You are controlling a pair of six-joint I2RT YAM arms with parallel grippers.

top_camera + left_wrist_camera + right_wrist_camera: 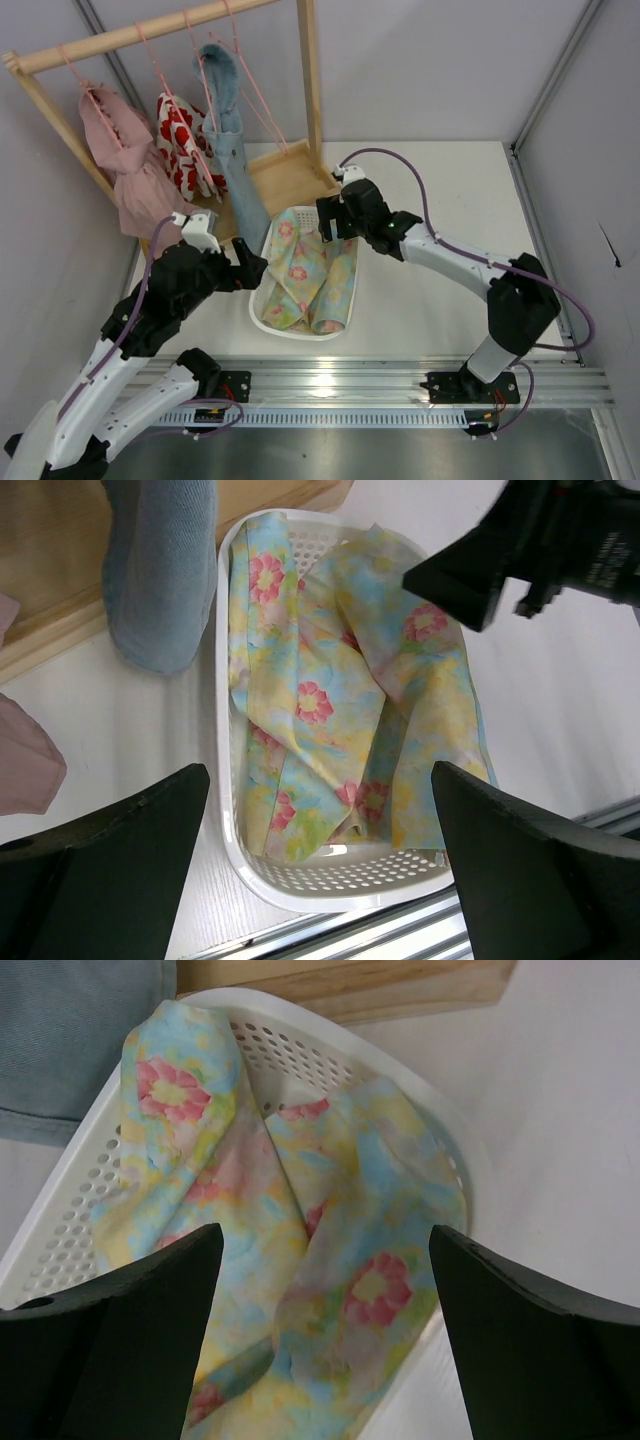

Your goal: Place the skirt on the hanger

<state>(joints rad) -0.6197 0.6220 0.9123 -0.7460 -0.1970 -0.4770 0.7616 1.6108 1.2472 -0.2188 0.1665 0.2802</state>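
Note:
My gripper will bring the skirt [335, 288] out whole and leave the basket empty when it lifts, because the same flowers [298, 272] run across all the folds.
The skirt [310, 272], pale yellow and turquoise with pink flowers, lies crumpled in a white perforated basket [258, 312] at mid-table. It also shows in the left wrist view [320, 700] and the right wrist view [300, 1210]. My left gripper [256, 270] is open and empty at the basket's left rim, well above it [318, 772]. My right gripper [328, 226] is open and empty over the basket's far end, above the cloth [325, 1232]. An empty pink wire hanger [263, 100] hangs from the wooden rack bar, right of the other garments.
The wooden rack [140, 32] stands at the back left with a pink garment [125, 170], a red-and-white garment [180, 140] and a blue denim garment [232, 160]. Its wooden base [285, 175] touches the basket's far end. Grey walls close in on both sides.

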